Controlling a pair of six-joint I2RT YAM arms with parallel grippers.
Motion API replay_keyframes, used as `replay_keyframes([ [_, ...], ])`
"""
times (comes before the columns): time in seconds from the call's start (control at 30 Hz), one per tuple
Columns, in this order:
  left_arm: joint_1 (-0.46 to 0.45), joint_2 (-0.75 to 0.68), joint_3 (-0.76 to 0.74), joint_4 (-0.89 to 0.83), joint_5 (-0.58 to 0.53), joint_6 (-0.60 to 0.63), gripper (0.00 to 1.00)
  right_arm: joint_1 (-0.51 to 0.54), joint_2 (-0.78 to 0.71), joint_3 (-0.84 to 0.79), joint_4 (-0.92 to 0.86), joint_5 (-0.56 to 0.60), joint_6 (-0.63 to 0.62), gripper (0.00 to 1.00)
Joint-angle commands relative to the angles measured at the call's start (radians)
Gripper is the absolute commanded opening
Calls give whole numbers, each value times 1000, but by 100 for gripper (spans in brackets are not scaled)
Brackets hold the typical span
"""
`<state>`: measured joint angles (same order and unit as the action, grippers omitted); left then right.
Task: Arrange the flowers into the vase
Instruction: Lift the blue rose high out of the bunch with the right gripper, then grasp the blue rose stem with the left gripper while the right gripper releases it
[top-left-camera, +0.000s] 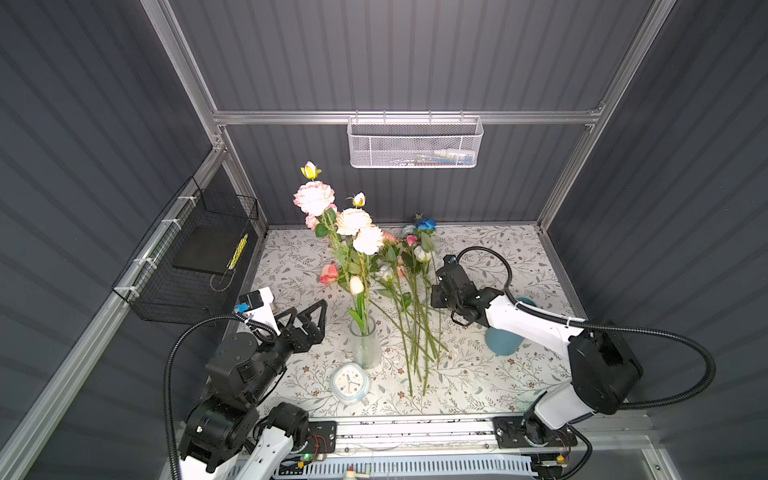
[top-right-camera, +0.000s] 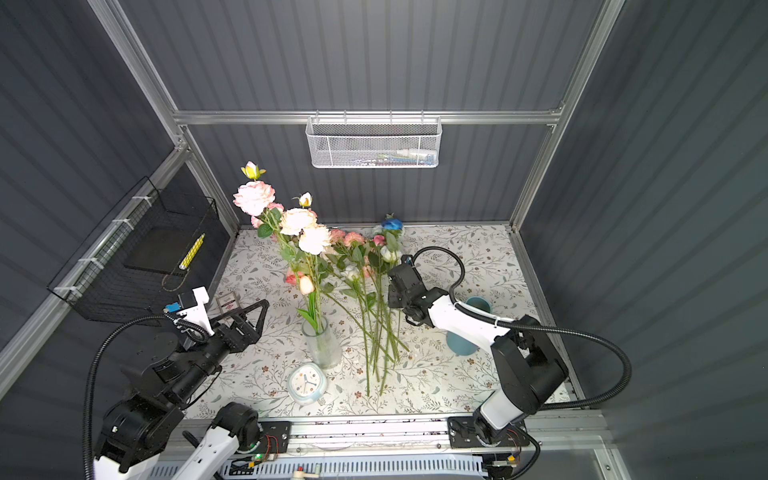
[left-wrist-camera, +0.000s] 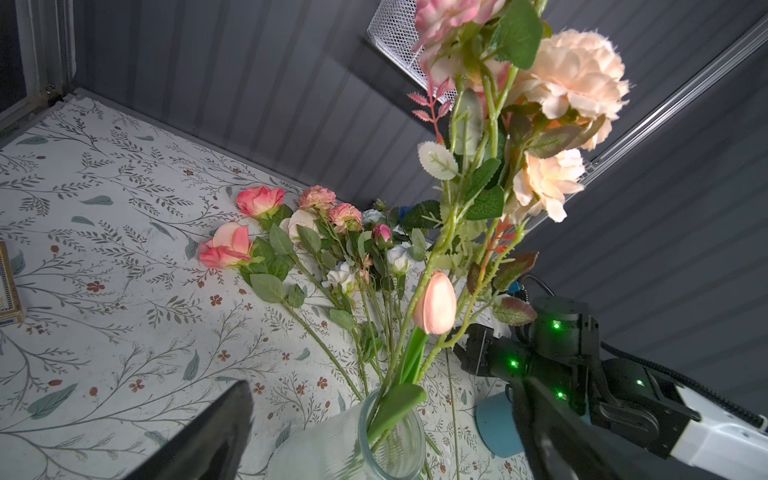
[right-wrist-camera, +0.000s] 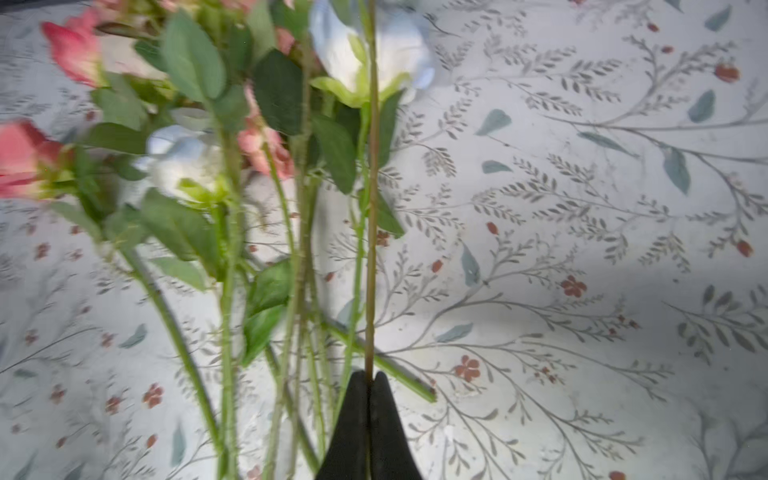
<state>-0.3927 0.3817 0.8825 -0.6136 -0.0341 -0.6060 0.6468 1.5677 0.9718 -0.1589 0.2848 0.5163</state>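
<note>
The vase stands by my left gripper while my right gripper holds the blue flower mid-stem, so next I raise the flower and hand over its upper stem.
A clear ribbed glass vase stands mid-table and holds tall cream and pink peonies plus a coral bud. Several loose flowers lie right of it, a deep blue one at the far end. My left gripper is open left of the vase, with nothing between its fingers. My right gripper is shut on one thin flower stem at the right edge of the loose flowers; its bloom runs out of the right wrist view.
A pale clock lies in front of the vase. A blue cup sits under my right arm. A black wire basket hangs on the left wall, a white mesh basket on the back rail. A small box lies far left.
</note>
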Motion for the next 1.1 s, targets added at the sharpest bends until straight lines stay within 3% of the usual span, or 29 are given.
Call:
replay_keyframes([
  [0.0, 2, -6, 1, -6, -7, 15, 100, 5, -64, -78, 44, 29, 32, 0],
  [0.37, 2, 17, 129, -26, -9, 78, 100, 105, -498, -174, 207, 40, -86, 0],
  [0.57, 2, 31, 229, 20, 82, 134, 100, 273, -686, -142, 284, 17, -244, 0],
  [0.67, 2, 68, 259, 79, 202, 137, 99, 367, -703, -88, 317, -16, -316, 0],
  [0.83, 2, 130, 279, 206, 404, 107, 89, 520, -652, 18, 380, -85, -406, 0],
  [1.07, 2, 181, 284, 343, 548, 48, 81, 636, -496, 176, 389, -240, -423, 0],
])
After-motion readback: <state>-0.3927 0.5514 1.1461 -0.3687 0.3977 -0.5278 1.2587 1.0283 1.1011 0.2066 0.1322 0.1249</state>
